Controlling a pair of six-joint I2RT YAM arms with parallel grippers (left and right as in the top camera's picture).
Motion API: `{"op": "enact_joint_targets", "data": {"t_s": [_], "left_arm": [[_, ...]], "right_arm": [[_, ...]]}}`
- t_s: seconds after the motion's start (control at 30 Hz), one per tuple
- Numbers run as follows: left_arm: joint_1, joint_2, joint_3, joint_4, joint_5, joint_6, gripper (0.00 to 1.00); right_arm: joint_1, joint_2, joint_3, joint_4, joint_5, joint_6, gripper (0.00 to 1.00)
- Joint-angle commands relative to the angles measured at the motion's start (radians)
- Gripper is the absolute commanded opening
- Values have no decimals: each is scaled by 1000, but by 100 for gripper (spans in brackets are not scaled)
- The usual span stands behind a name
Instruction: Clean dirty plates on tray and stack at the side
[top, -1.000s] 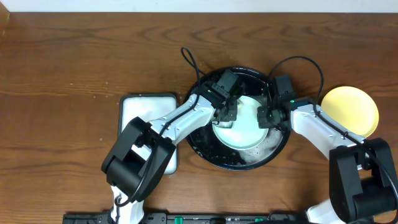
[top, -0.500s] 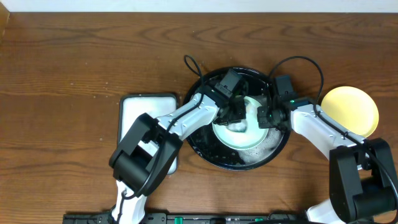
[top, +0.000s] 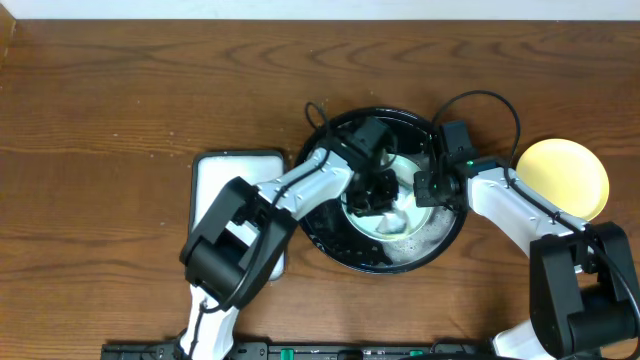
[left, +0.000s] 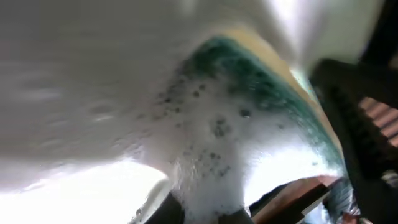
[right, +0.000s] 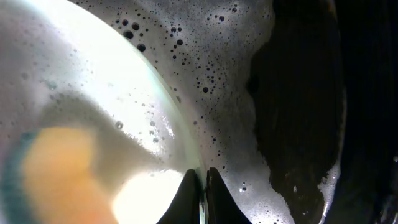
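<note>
The sponge (top: 394, 221) sits close to the plate's near rim, so my left gripper should wipe it back over the plate toward the plate's far rim (top: 403, 160).
A pale mint-green plate (top: 372, 222) lies in the black tray (top: 345, 248) among white suds. My left gripper (top: 380, 195) is over the plate's middle, shut on a green-and-yellow sponge (left: 261, 81) coated in foam; its fingertips (left: 208, 214) show at the bottom of the left wrist view. My right gripper (top: 420, 190) is shut on the plate's right rim (right: 186, 143), one finger on either side of it (right: 200, 199). A yellow plate (top: 562, 178) rests on the table at the far right. The plate's centre is hidden by the gripper and foam.
A white rectangular tray (top: 235, 180) sits left of the black tray, partly under my left arm. Suds cover the tray floor (right: 236, 74) beside the plate, with bare black patches (right: 298, 106). Cables loop above the tray's back edge.
My left gripper has slid the sponge rightward and a little toward the front across the plate. The right gripper and the plate have stayed in place.
</note>
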Motion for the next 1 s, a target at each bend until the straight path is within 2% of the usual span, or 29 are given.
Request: {"op": "enact_joint_targets", "data": {"t_s": [0.0,0.1,0.3,0.53,0.73,0.87,0.97], "left_arm": [[124,52,-35,-118,-258,1,7],[173,52,-27,-124,-330,32,8],[162,53,-27,26,-342,175,7],[45,63,-29,196,-342,173,8],[-48,90,-29,327,-341,66,7],[-49,95,-29,348,-365,81,7],[-17,93,-29,347,-440,182,8]], "right_arm": [[-3,-5,-9,-5,44,7,1],[-3,-5,-9,-3,44,7,1],[-3,-5,-9,0,52,7,1],[-3,-5,-9,0,55,7,1],[-3,-5,-9,-1,55,7,1],[-3,-5,-9,-1,55,7,1],[-3,-5,-9,-1,55,7,1]]}}
